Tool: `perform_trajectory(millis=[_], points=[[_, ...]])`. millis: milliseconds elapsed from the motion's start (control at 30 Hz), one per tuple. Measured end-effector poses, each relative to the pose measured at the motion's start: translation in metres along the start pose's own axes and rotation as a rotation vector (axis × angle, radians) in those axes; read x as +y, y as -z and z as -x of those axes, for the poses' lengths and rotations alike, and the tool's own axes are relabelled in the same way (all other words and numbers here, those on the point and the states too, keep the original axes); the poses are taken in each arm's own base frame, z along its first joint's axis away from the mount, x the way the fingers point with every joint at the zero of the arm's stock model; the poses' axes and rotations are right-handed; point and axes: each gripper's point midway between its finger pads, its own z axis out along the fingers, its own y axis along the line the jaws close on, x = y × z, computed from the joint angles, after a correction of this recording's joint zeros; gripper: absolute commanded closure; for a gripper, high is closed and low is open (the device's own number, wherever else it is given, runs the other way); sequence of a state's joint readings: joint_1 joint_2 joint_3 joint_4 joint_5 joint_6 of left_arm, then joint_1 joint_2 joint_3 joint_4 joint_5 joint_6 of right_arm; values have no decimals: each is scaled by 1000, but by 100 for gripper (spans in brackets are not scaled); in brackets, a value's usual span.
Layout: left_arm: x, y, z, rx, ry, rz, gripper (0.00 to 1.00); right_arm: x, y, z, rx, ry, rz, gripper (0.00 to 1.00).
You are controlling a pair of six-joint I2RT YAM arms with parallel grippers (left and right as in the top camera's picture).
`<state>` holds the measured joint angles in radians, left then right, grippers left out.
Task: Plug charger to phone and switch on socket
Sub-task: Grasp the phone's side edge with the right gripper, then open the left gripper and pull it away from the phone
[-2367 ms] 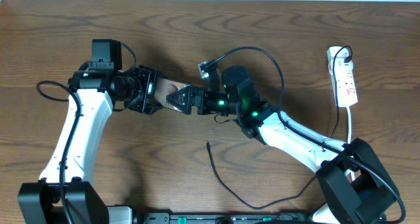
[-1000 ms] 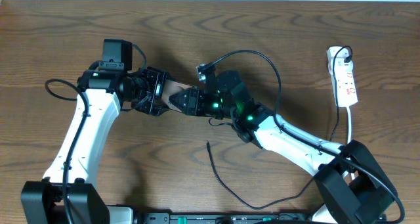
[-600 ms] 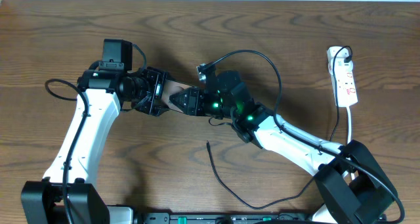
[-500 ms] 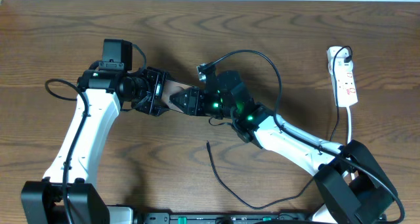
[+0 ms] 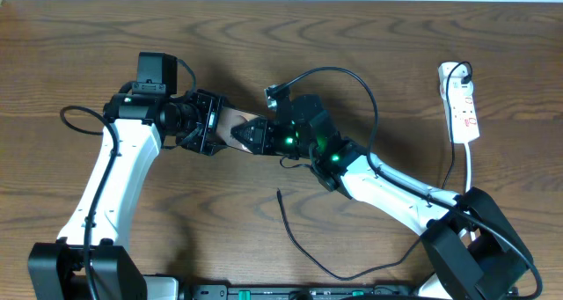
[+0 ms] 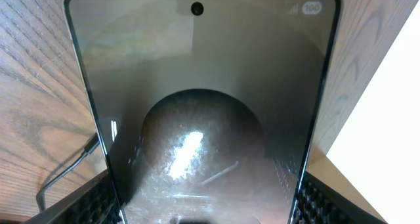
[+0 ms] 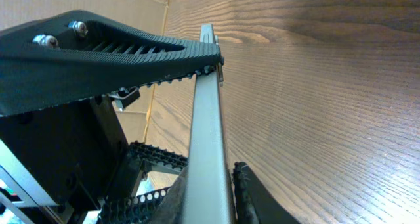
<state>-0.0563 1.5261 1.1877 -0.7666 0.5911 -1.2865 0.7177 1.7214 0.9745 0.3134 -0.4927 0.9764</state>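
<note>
Next, my left gripper opens, turns and grips the phone (image 5: pixel 230 124) by its flat sides while my right gripper holds it, because my left gripper is now clamping the phone across its long edges (image 6: pixel 112 178).
The phone (image 5: pixel 230 122) is held off the table between both arms, its glossy dark face filling the left wrist view (image 6: pixel 203 119). My left gripper (image 5: pixel 209 124) is shut across the phone's width, with fingers (image 6: pixel 98 201) at both long edges. My right gripper (image 5: pixel 252 135) is shut on the other end. In the right wrist view the phone (image 7: pixel 207 119) stands edge-on, with a finger (image 7: pixel 248 194) against each face. The charger (image 5: pixel 295 238) lies loose on the wood below, its tip pointing toward the arms, and shows again as a thin black line (image 6: pixel 65 178). The socket (image 5: pixel 462 102) lies at far right.
The socket's white cord (image 5: pixel 469 172) runs down toward the right arm's base. A black wire (image 5: pixel 352 76) arcs over the right arm. Bare wood lies along the far and left sides.
My right gripper's fingers have closed in on the phone's end. Over a longer span, both arms shifted slightly right with the phone. The charger has not moved.
</note>
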Motion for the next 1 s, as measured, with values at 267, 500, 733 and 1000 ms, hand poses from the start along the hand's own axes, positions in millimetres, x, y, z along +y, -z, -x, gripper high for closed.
perform_trajectory(millis=[267,500,733,1000], points=[[0,0,0,0,0,0,92,-1,0,0,-3,-1,-4,91],[2,0,1,-9,8,10,71,-2,-1,-1,1,33,-9,99],[2,0,2,-12,8,10,23,-3,-1,-1,1,33,-10,99],[0,0,2,-10,7,1,10,-4,-2,-2,2,10,-15,99]])
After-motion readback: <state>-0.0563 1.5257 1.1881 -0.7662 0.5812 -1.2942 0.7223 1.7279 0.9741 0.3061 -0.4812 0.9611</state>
